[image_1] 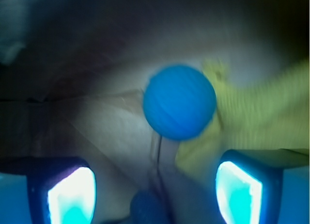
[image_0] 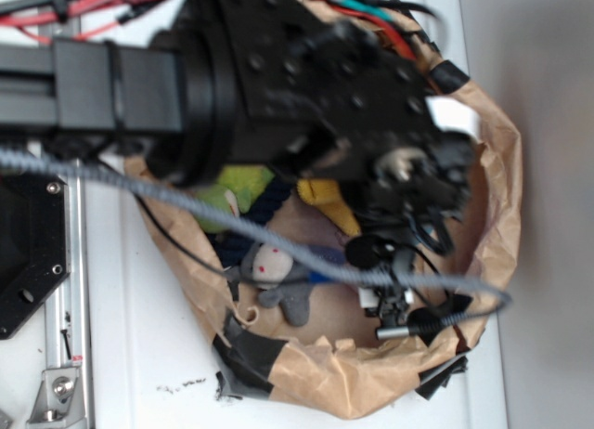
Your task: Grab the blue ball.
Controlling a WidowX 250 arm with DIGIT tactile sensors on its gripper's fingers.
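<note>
The blue ball [image_1: 179,102] is past my gripper's open fingers, next to the yellow plush toy, so my gripper should reach farther in around the blue ball before it closes.
The blue ball [image_1: 179,102] lies on the brown paper floor of the bag, against a yellow plush toy [image_1: 261,117]. It is ahead of my gripper [image_1: 155,185] and a little right of centre, beyond the fingertips and apart from them. The two fingers [image_1: 72,195] stand wide apart with nothing between them. In the exterior view the ball is hidden behind the black arm and gripper [image_0: 394,285], which reaches down into the bag.
The brown paper bag [image_0: 497,197] has raised crumpled walls all around. Inside lie a green plush [image_0: 237,192], a navy rope [image_0: 269,201], a yellow plush [image_0: 325,195] and a grey doll [image_0: 274,266]. A grey cable [image_0: 186,199] crosses the bag.
</note>
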